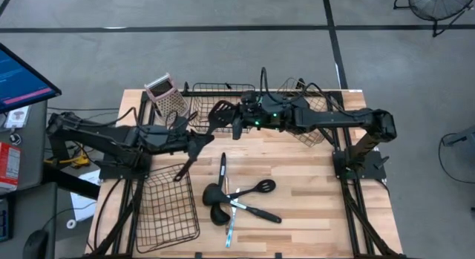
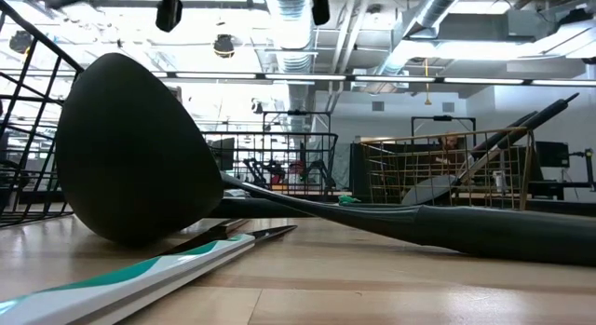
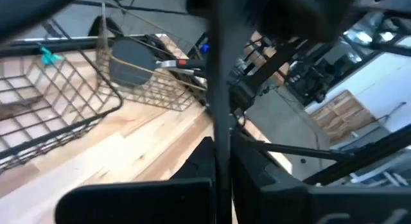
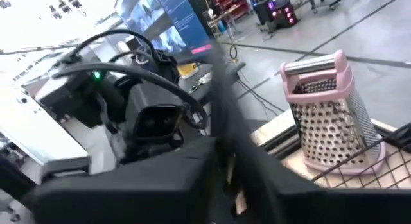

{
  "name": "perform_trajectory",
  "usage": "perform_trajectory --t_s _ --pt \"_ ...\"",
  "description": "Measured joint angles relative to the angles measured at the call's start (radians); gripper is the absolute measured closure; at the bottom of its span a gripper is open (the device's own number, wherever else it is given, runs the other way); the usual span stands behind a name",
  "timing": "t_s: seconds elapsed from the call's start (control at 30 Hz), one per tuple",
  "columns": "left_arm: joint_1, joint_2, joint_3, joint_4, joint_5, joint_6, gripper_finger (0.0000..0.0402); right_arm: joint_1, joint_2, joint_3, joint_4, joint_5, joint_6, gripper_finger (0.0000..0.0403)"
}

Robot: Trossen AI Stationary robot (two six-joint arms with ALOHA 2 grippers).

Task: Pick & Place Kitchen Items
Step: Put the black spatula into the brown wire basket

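Next, my left gripper leaves the spatula (image 1: 211,129) for my right gripper to place, because the basket of utensils (image 1: 318,103) where it goes is too far away for my left gripper.
A black slotted spatula (image 1: 221,110) hangs over the table's far left part, its handle slanting toward the near edge. My left gripper (image 1: 197,145) is shut on the handle's middle. My right gripper (image 1: 231,124) comes from the right and is shut on the slotted head. Several more utensils lie in a heap near the table's middle: black ladles (image 1: 215,203), a black slotted spoon (image 1: 261,188) and a white-and-teal-handled one (image 1: 228,229). In the low view one ladle's bowl (image 2: 130,148) rests on the wood. My left gripper pinches the middle of the spatula's handle (image 3: 220,89) between its two fingers, coming nearly level from the table's left and lying across it. The handle's free end (image 1: 179,176) sticks out below the hold, clear of the table. My right gripper has the edge of the slotted head (image 4: 221,108) between its two fingers. It comes level from the table's right. The view is blurred.
A pink-topped box grater (image 1: 167,96) stands at the far left corner. Wire baskets sit at the near left (image 1: 171,207), far middle (image 1: 219,96) and far right (image 1: 304,114); the far right one holds utensils. Bare wood lies at the right (image 1: 319,207).
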Motion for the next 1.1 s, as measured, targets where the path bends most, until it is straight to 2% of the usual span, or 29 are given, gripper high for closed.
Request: perform_trajectory --t_s 0.03,0.23,0.4,0.57,0.67,0.73,0.87,0.9,0.97,1.03,1.1 --pt "0.002 0.000 0.000 0.009 0.002 0.005 0.0398 0.001 0.000 0.000 0.000 0.000 -0.011 0.0382" --pt "0.009 -0.005 0.000 0.017 0.022 0.013 0.0393 -0.001 -0.011 0.000 -0.020 0.000 -0.002 0.0396" --pt "0.009 -0.005 0.000 0.010 0.102 0.022 0.0349 -0.035 -0.069 0.002 -0.156 -0.047 0.039 0.0399" --pt "0.010 -0.005 0.000 0.006 0.148 0.022 0.0276 -0.081 -0.145 0.001 -0.369 -0.091 0.062 0.0400" --pt "0.009 -0.023 0.000 -0.004 0.180 0.017 0.0241 -0.135 -0.220 0.001 -0.538 -0.191 0.066 0.0401" --pt "0.008 -0.033 0.000 -0.005 0.183 0.015 0.0226 -0.188 -0.273 0.002 -0.680 -0.241 0.083 0.0401" --pt "0.008 -0.056 0.000 -0.007 0.155 0.012 0.0217 -0.302 -0.326 0.001 -0.893 -0.254 0.080 0.0402" --pt "0.008 -0.060 0.000 -0.009 0.151 0.011 0.0217 -0.337 -0.334 0.001 -0.927 -0.287 0.067 0.0402" --pt "0.008 -0.068 0.000 -0.010 0.146 0.004 0.0217 -0.420 -0.339 0.012 -0.982 -0.426 0.044 0.0402" --pt "0.008 -0.071 0.000 -0.007 0.146 -0.010 0.0218 -0.511 -0.317 0.057 -1.086 -0.578 0.009 0.0402" --pt "0.008 -0.078 0.000 -0.013 0.150 -0.013 0.0222 -0.589 -0.277 0.121 -1.217 -0.673 -0.057 0.0402"
